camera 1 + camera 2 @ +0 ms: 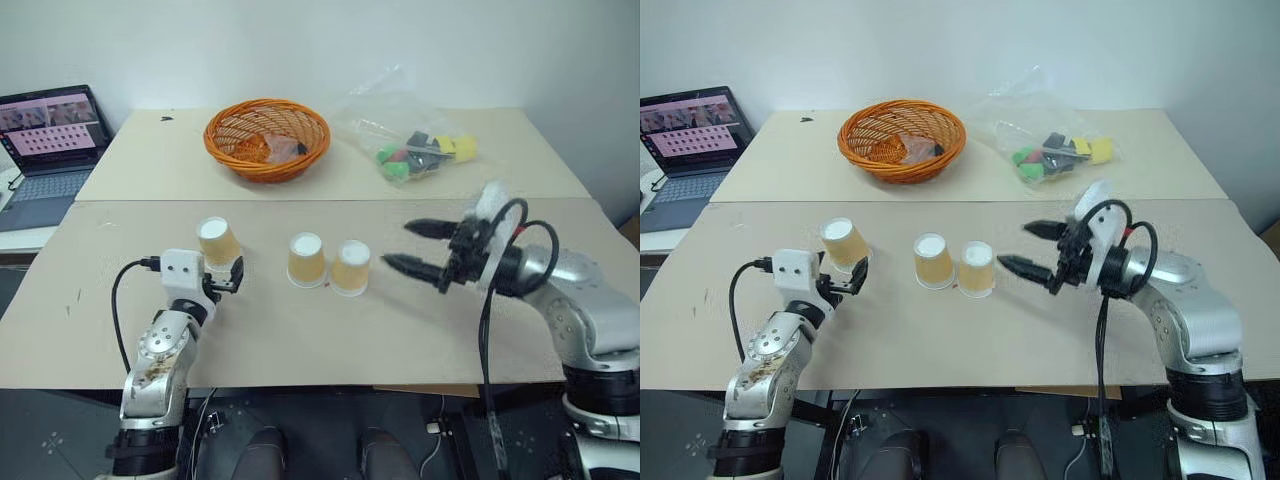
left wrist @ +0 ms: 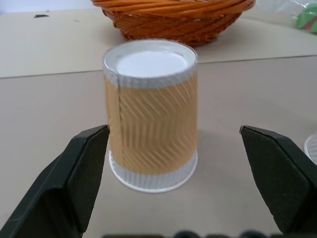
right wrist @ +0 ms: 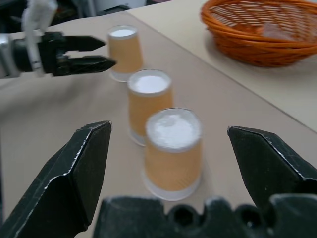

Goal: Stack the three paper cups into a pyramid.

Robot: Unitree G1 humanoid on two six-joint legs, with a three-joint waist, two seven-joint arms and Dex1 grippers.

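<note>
My left gripper's open fingers are in line with the lone paper cup (image 1: 217,241), which stands clear, so they should keep moving forward until they reach around the cup's sides (image 2: 152,124).
Three tan-orange paper cups stand upside down on the beige table (image 1: 300,340). The left cup (image 1: 218,240) stands apart. The middle cup (image 1: 306,260) and the right cup (image 1: 351,268) stand side by side, almost touching. My left gripper (image 1: 225,277) is open just in front of the left cup (image 2: 151,116), whose near side sits between the spread fingertips (image 2: 74,178), untouched. My right gripper (image 1: 397,245) is open, level and empty, just right of the right cup (image 3: 173,151) and pointing at it. Beyond that cup, the right wrist view shows the middle cup (image 3: 149,104) and the left cup (image 3: 124,49).
An orange wicker basket (image 1: 267,138) sits at the back centre. A clear bag of coloured toys (image 1: 415,140) lies at the back right. An open laptop (image 1: 50,140) stands off the table's left. Bare table stretches in front of the cups.
</note>
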